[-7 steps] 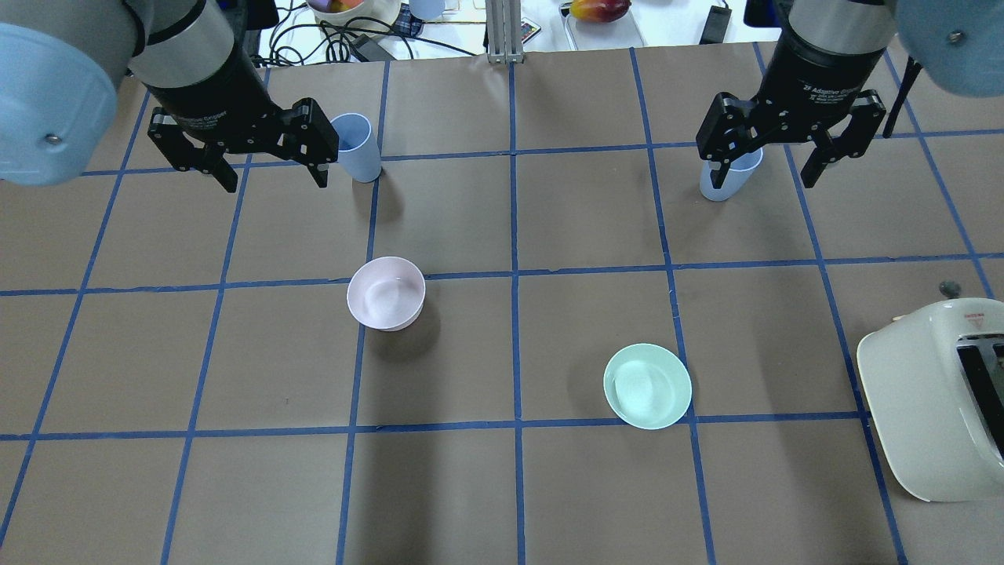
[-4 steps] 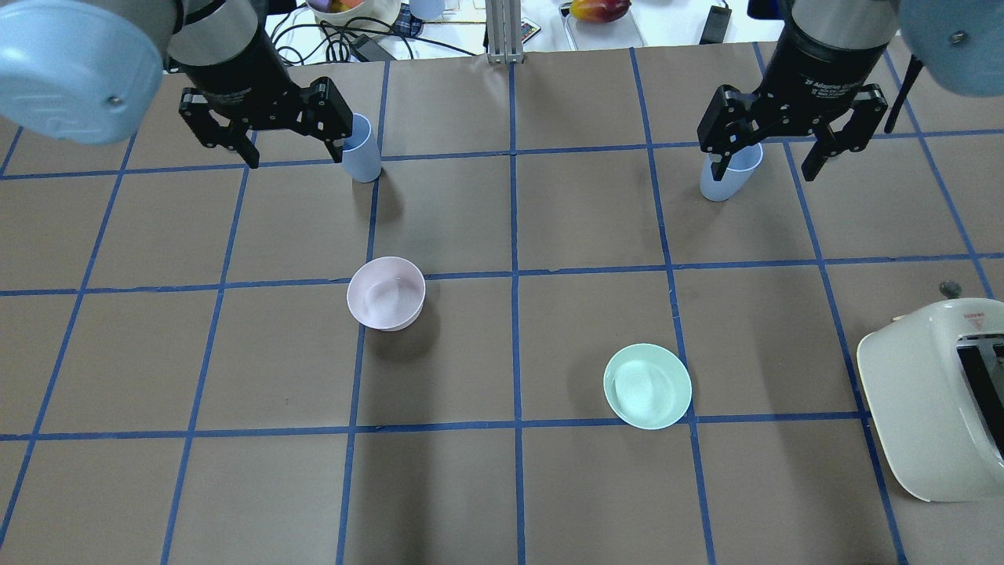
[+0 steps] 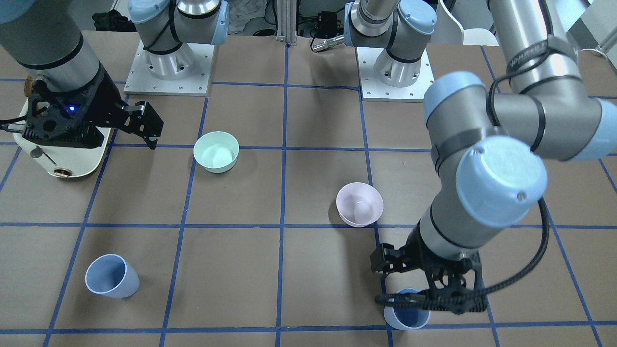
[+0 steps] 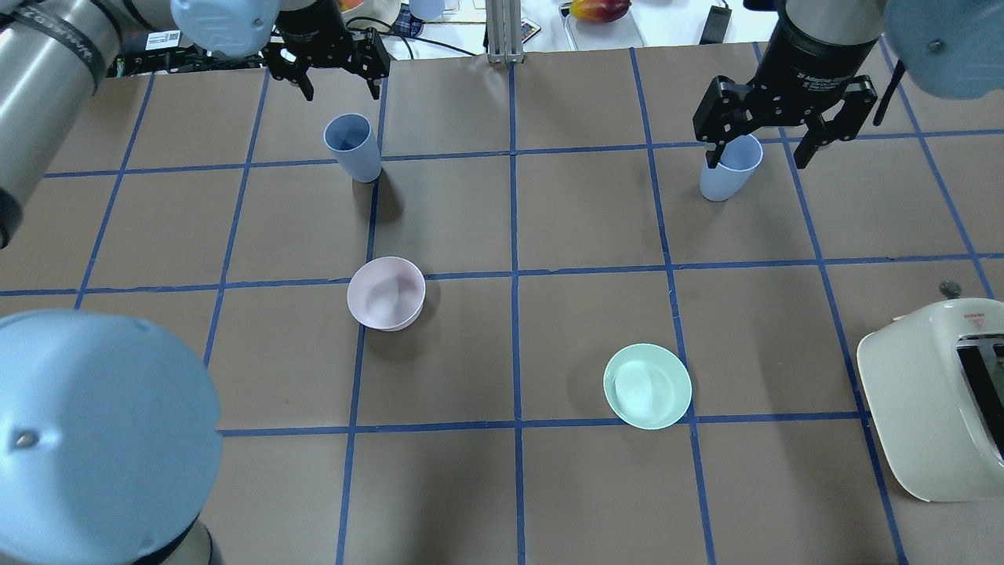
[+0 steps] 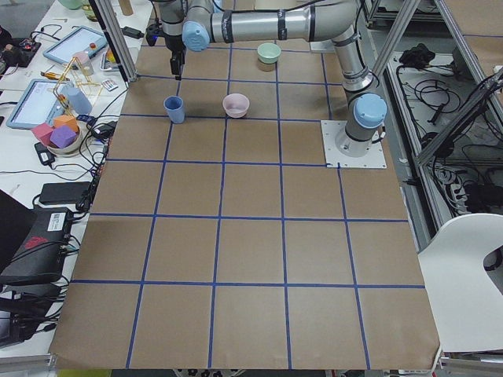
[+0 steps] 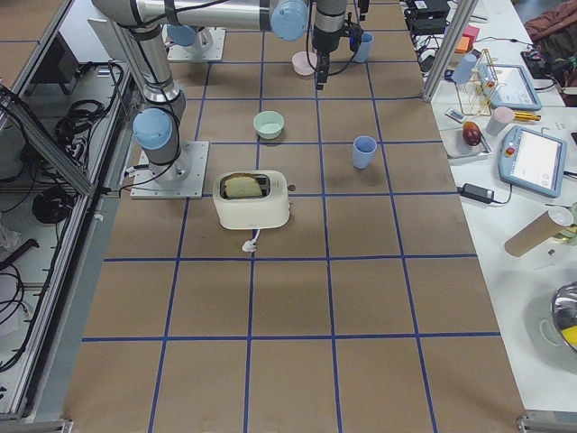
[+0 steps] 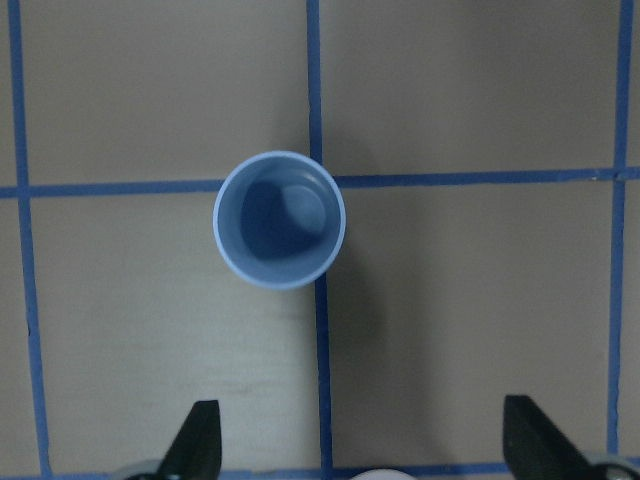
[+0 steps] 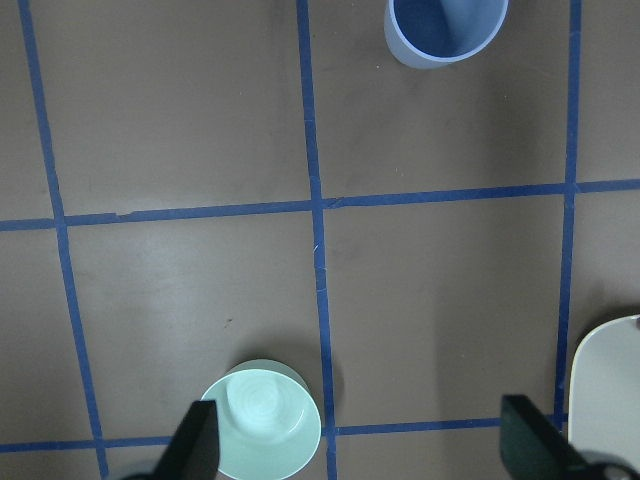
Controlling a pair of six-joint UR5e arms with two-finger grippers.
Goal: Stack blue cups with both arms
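Note:
The blue cups have wide, empty mouths (image 7: pixel 281 220) and narrower bottoms. I expect one blue cup (image 3: pixel 113 276) to go deep into the other when I lower it.
Two blue cups stand upright and apart on the brown gridded table. The left cup (image 4: pixel 353 147) is at the far left; the left wrist view (image 7: pixel 280 232) looks straight down into it. My left gripper (image 4: pixel 339 76) is open and empty, high above the table, just past that cup near the far edge. The right cup (image 4: pixel 725 174) stands at the far right and also shows at the top of the right wrist view (image 8: pixel 445 28). My right gripper (image 4: pixel 755 159) is open and empty, hanging above and slightly beyond it, apart from it.
A pink bowl (image 4: pixel 386 293) sits left of centre and a mint-green bowl (image 4: pixel 647 385) right of centre. A cream toaster (image 4: pixel 933 400) stands at the near right edge. Cables and clutter lie beyond the table's far edge (image 4: pixel 439 55).
My left gripper has moved from beside the left cup to beyond it, toward the far edge, and descended. My right gripper has shifted slightly. Both stayed open; the cups have not moved.

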